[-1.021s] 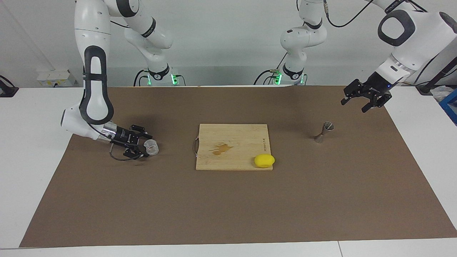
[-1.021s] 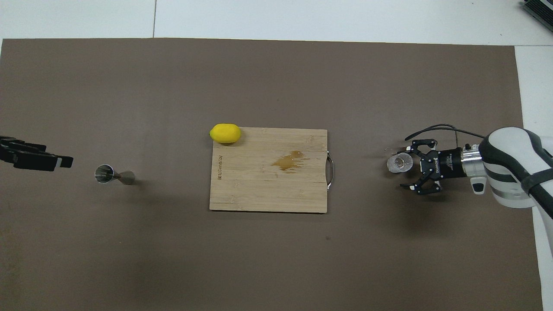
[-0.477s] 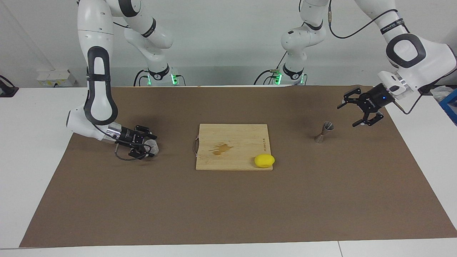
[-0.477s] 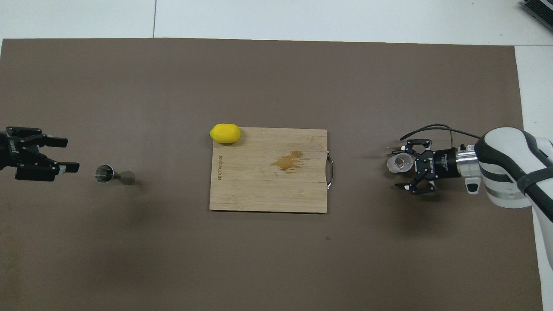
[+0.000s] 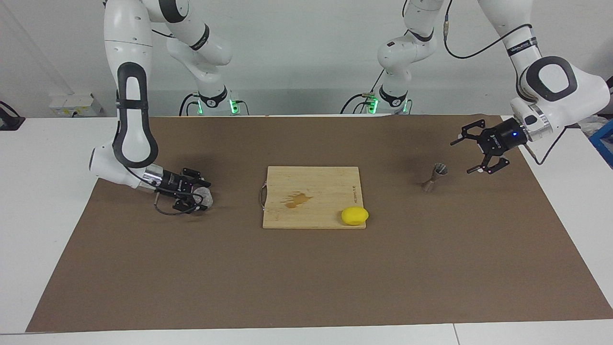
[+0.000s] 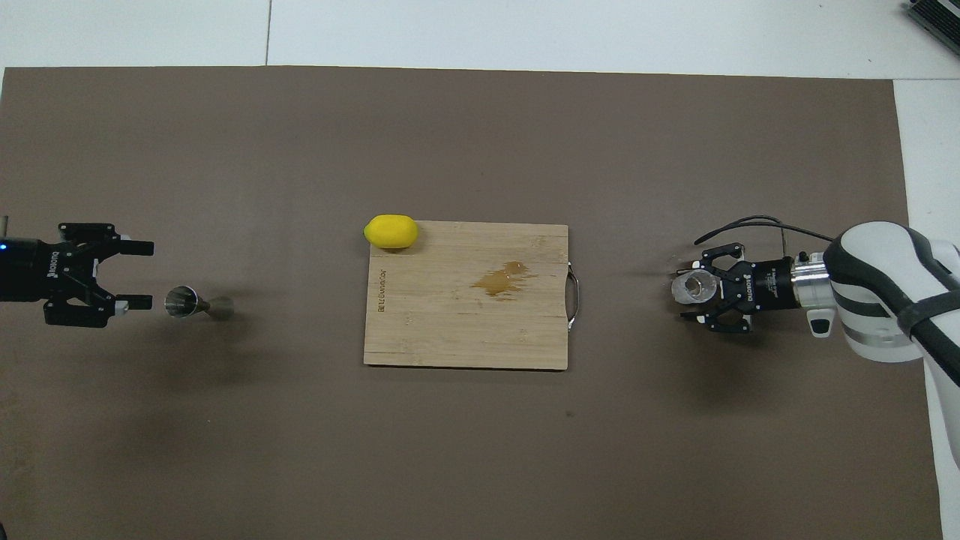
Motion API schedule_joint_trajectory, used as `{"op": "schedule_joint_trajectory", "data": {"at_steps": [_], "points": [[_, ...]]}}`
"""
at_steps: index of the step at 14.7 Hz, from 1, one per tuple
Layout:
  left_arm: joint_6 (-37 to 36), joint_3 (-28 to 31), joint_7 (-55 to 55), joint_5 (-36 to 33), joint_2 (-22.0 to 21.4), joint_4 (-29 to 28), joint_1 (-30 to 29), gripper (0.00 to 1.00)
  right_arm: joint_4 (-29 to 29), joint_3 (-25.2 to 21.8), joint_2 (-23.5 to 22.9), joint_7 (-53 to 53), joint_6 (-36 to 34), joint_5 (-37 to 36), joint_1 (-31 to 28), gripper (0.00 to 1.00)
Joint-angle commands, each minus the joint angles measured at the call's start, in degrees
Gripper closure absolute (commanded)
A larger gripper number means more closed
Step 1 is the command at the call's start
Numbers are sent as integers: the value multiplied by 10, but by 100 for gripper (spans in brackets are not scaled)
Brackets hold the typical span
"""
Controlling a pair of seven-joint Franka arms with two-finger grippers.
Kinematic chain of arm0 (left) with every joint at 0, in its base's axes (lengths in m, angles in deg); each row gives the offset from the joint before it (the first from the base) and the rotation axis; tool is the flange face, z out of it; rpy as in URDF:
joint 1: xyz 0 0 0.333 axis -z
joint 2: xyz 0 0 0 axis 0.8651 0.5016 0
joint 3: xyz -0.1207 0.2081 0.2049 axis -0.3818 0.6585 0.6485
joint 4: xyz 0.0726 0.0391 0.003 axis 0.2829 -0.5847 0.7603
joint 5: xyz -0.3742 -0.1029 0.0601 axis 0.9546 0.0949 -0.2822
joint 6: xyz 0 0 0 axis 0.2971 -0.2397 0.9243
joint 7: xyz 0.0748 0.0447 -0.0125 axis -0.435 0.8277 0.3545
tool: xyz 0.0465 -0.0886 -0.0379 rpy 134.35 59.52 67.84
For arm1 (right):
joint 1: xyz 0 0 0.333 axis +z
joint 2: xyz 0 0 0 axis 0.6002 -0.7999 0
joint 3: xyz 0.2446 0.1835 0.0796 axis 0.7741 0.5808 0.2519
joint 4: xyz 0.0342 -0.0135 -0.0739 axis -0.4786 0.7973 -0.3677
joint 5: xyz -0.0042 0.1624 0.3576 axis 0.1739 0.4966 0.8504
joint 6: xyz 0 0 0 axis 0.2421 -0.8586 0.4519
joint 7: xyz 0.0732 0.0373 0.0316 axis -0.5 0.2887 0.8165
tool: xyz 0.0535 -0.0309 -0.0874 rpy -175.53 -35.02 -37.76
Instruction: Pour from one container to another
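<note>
My gripper will uncover more hidden drops when it lifts the clear glass tumbler, because small drops glint on the brown mat beside the tumbler.
The clear glass tumbler stands on the brown mat toward the right arm's end. My right gripper is low at the mat and open, with the tumbler between its fingers. I cannot tell whether the fingers touch it. The silver hourglass jigger stands upright toward the left arm's end. My left gripper is open and level. It hovers well above the mat beside the jigger, pointing at it and apart from it.
A wooden cutting board with a small amber stain lies mid-table. A yellow lemon rests at the board's corner farther from the robots. The brown mat covers the table.
My left gripper has come down and moved in toward the jigger, turning level. My right gripper has slid forward around the tumbler, and its fingers stand closer together.
</note>
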Motion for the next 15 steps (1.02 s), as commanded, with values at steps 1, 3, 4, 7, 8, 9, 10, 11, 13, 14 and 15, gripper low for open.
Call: {"op": "schedule_joint_trajectory", "data": {"at_steps": [1, 3, 4, 7, 8, 9, 10, 11, 13, 14, 15], "points": [[-21, -5, -180, 48, 40, 10, -33, 0, 15, 1, 12, 23, 11, 19, -2, 55], [-32, -5, -204, 55, 52, 6, -36, 0, 15, 1, 12, 22, 10, 20, -3, 67], [-40, -5, -204, 55, 54, 3, -41, 0, 15, 1, 12, 22, 8, 19, -4, 72], [-99, -4, -213, 57, 54, 2, -48, 0, 15, 1, 12, 22, 5, 19, -8, 75], [-113, -4, -229, 57, 58, 0, -57, 0, 15, 1, 13, 22, 3, 19, -9, 77], [-129, -4, -254, 57, 70, 1, -60, 0, 15, 1, 13, 22, 3, 20, -10, 77], [-147, -5, -279, 59, 96, 4, -67, 0, 15, 1, 13, 22, 2, 19, -11, 77], [-152, -5, -290, 62, 111, 5, -80, 0, 15, 1, 13, 23, 0, 19, -12, 77], [-150, -5, -328, 69, 120, 4, -93, 0, 15, 1, 14, 25, 0, 19, -12, 77], [-147, -4, -336, 103, 136, 5, -105, 0, 15, 1, 14, 26, 0, 19, -12, 77], [-150, -4, -337, 123, 151, 7, -111, 0, 15, 1, 14, 27, 0, 19, -11, 77]]}}
